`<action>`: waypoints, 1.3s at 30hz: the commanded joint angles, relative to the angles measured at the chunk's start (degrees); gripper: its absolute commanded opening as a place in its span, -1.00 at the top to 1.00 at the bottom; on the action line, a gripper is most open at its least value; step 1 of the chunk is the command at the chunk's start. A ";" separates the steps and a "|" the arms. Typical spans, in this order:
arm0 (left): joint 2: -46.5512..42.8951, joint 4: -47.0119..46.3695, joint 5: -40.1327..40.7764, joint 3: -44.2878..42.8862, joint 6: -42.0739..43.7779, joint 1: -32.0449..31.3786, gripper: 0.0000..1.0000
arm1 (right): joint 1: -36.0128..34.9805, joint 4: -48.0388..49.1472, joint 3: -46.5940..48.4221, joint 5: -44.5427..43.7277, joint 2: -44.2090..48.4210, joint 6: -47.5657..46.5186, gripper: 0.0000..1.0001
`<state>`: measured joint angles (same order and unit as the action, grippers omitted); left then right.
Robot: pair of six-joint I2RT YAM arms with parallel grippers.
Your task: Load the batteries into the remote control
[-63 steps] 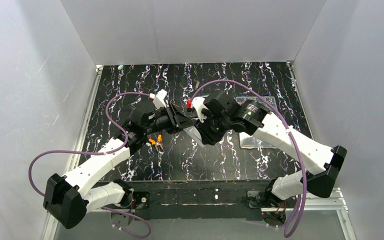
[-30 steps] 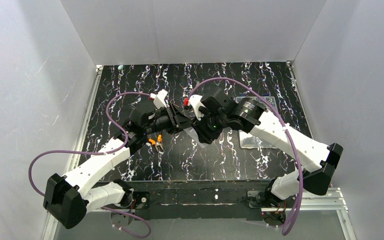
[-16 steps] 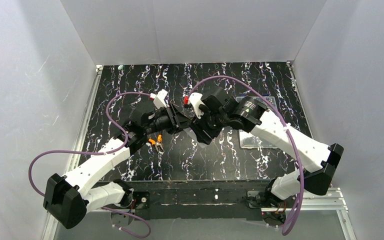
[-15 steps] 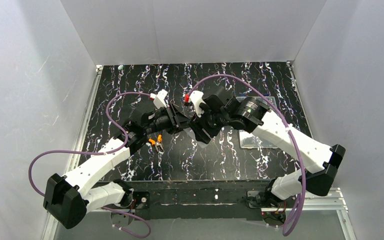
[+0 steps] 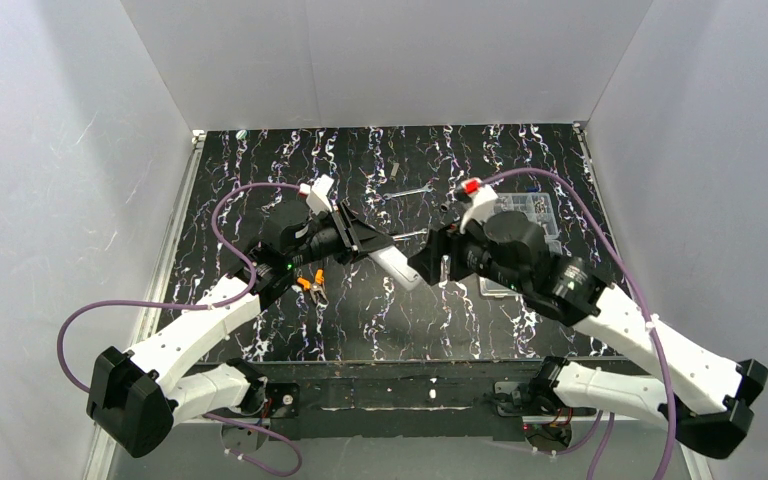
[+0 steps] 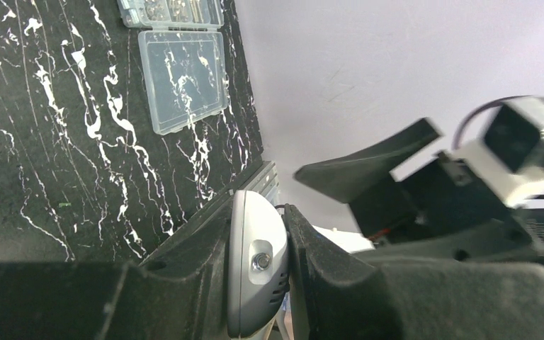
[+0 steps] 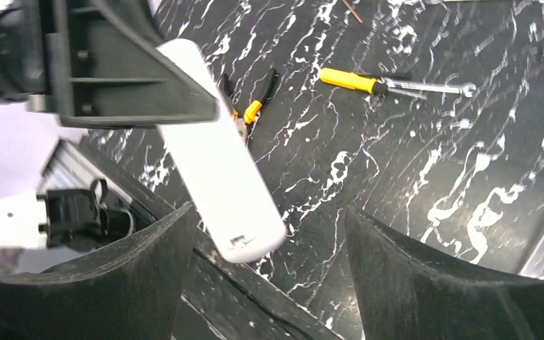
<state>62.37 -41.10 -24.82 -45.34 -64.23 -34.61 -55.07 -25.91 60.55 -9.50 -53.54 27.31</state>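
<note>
The remote control's loose end (image 7: 253, 239) is off-center from the open fingers of the robot's right gripper, so the right gripper should swing lower and line up before it takes that end (image 5: 410, 278).
The white remote control (image 5: 397, 266) hangs above the table, and my left gripper (image 5: 372, 243) is shut on its upper end. In the left wrist view its rounded end (image 6: 256, 269) sits clamped between the two black fingers. In the right wrist view the remote control (image 7: 219, 177) slants down from the left gripper's finger (image 7: 113, 78), its plain side showing. My right gripper (image 7: 276, 283) stands open just below the remote's free end, touching nothing; from above it (image 5: 432, 264) is just right of the remote. No batteries are in view.
A yellow-handled screwdriver (image 7: 350, 79) and orange-handled pliers (image 7: 251, 110) lie on the black marbled table (image 5: 360, 320). A clear plastic compartment box (image 5: 525, 212) with its flat lid (image 6: 182, 79) sits at the right. The right arm (image 5: 620, 320) stretches along the table's right front.
My right gripper has drawn back to the right, away from the remote, and now stands open. The left gripper still holds the remote in the same place.
</note>
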 commanded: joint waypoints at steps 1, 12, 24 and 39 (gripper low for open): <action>-0.56 -6.07 -0.53 -0.16 -0.75 -0.02 1.00 | 1.20 16.88 -11.28 -7.47 8.39 18.43 -0.68; 0.49 -8.97 -0.84 -0.17 -2.95 -0.11 1.00 | 3.76 33.47 -25.23 -2.00 14.00 34.57 -0.67; 0.82 -8.91 -0.84 -0.62 -2.86 -0.09 1.00 | 5.95 36.39 -28.48 2.94 13.21 37.82 -0.43; 1.60 -8.74 -1.02 -0.80 -2.66 -0.10 1.00 | 7.51 36.79 -28.06 12.25 9.37 37.12 -0.12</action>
<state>64.45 -46.02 -24.67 -45.34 -66.76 -34.61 -47.88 7.51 32.32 -0.82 -44.18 64.38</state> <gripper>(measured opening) 0.250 0.566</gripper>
